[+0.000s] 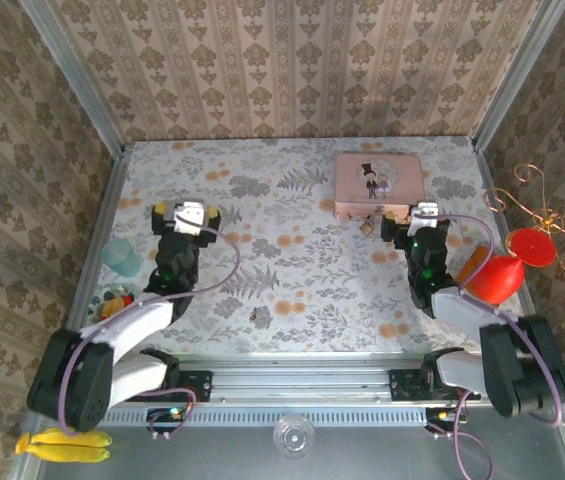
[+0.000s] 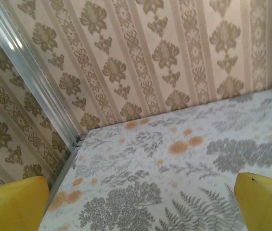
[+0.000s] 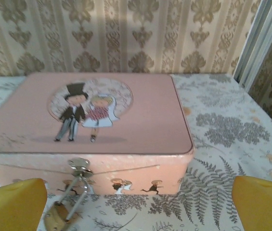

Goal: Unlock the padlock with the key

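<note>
I should move my right gripper back from the tin and pick up the key low on the mat (image 1: 253, 315) first, because that gripper is empty in front of the padlock (image 1: 367, 228).
The small brass padlock (image 3: 55, 217) hangs by its thin silvery shackle from the hasp (image 3: 79, 166) on the front of a pink tin (image 3: 140, 120). From above, the padlock (image 1: 367, 227) lies just in front of the tin (image 1: 378, 185). The key (image 1: 259, 317) is a tiny dark speck on the mat, low in the middle, between the two arms. My right gripper (image 1: 420, 214) is open just in front of the tin's right half, and the padlock sits by its left yellow finger (image 3: 11, 206). My left gripper (image 1: 188, 212) is open over bare mat, nothing between its fingers (image 2: 263, 202).
A teal cup (image 1: 120, 258) and small colourful bits (image 1: 112, 298) sit at the left edge. Red and orange objects (image 1: 502, 272) and a gold wire ornament (image 1: 552, 212) stand at the right wall. Patterned walls enclose the mat on three sides.
</note>
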